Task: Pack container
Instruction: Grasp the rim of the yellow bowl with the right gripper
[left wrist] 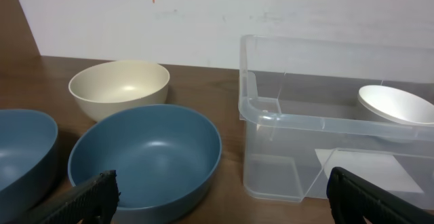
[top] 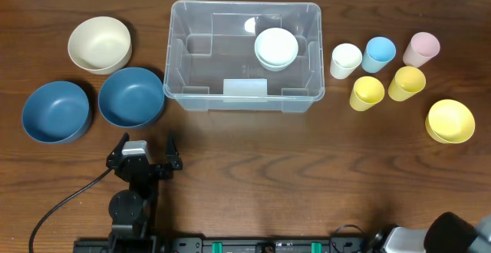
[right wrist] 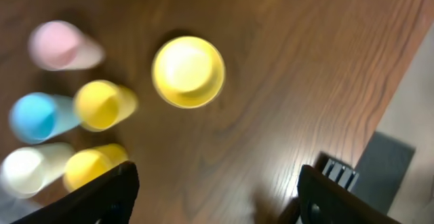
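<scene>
I carry on moving my right gripper toward the rim (top: 472,121) facing away from the cups until its fingers straddle it, as the yellow bowl (top: 450,122) stands upright and clear of them.
The clear plastic container (top: 244,92) stands at the table's middle back with a white bowl (top: 275,47) inside it; both also show in the left wrist view, container (left wrist: 285,119) and bowl (left wrist: 400,105). Two blue bowls (top: 131,96) (top: 55,111) and a cream bowl (top: 99,44) sit to its left. Cups stand to its right: white (top: 345,60), blue (top: 379,53), pink (top: 420,48), two yellow (top: 367,93) (top: 406,83), and a yellow bowl (top: 449,120). My left gripper (top: 146,155) is open and empty, in front of the blue bowls. My right gripper (right wrist: 213,193) is open and empty above bare table, near the yellow bowl (right wrist: 188,71).
The table's front edge and a dark fixture (right wrist: 380,163) show in the right wrist view. A black cable (top: 61,207) runs from the left arm's wrist. A white wall (left wrist: 217,13) stands behind the table.
</scene>
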Robot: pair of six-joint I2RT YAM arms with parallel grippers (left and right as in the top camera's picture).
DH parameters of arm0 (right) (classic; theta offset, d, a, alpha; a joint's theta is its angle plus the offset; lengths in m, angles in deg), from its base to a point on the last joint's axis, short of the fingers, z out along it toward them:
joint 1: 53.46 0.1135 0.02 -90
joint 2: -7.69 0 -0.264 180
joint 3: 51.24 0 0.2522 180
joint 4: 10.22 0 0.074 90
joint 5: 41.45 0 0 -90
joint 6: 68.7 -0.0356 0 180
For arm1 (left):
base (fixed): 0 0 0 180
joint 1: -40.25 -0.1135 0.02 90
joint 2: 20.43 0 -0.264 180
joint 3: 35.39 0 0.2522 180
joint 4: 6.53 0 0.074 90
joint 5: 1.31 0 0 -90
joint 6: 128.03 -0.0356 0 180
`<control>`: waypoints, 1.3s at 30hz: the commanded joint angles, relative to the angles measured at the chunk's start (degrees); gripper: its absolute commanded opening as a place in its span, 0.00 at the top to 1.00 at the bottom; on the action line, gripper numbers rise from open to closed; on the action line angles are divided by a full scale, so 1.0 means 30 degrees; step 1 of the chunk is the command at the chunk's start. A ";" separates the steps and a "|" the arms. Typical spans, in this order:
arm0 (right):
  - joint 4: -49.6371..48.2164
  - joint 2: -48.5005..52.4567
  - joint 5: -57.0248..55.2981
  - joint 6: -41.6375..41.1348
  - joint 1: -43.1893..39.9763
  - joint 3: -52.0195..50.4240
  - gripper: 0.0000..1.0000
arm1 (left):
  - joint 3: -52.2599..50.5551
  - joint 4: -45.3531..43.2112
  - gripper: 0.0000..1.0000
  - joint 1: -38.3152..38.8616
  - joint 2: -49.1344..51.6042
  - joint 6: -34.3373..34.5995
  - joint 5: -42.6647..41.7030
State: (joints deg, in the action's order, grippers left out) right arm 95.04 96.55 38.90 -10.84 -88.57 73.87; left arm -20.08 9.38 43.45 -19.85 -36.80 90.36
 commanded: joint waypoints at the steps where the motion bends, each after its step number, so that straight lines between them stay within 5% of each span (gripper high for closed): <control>1: -0.1209 0.0299 0.0605 -0.0568 -0.0867 -0.3096 0.25 | -0.0437 0.0634 0.02 -0.0095 -0.0117 -0.0255 0.0146; 14: -1.0025 0.0328 0.2251 -0.0044 -0.1778 -1.2393 0.28 | -0.0437 0.0634 0.02 -0.0095 -0.0117 -0.0255 0.0146; 39: -1.8564 0.3045 0.2732 -0.0146 -0.1661 -1.8047 0.52 | -0.0437 0.0634 0.02 -0.0095 -0.0117 -0.0262 0.0146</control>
State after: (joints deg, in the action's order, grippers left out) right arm 40.18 104.16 47.19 -11.34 -93.10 20.12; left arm -20.08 9.36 43.45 -19.85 -36.82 90.34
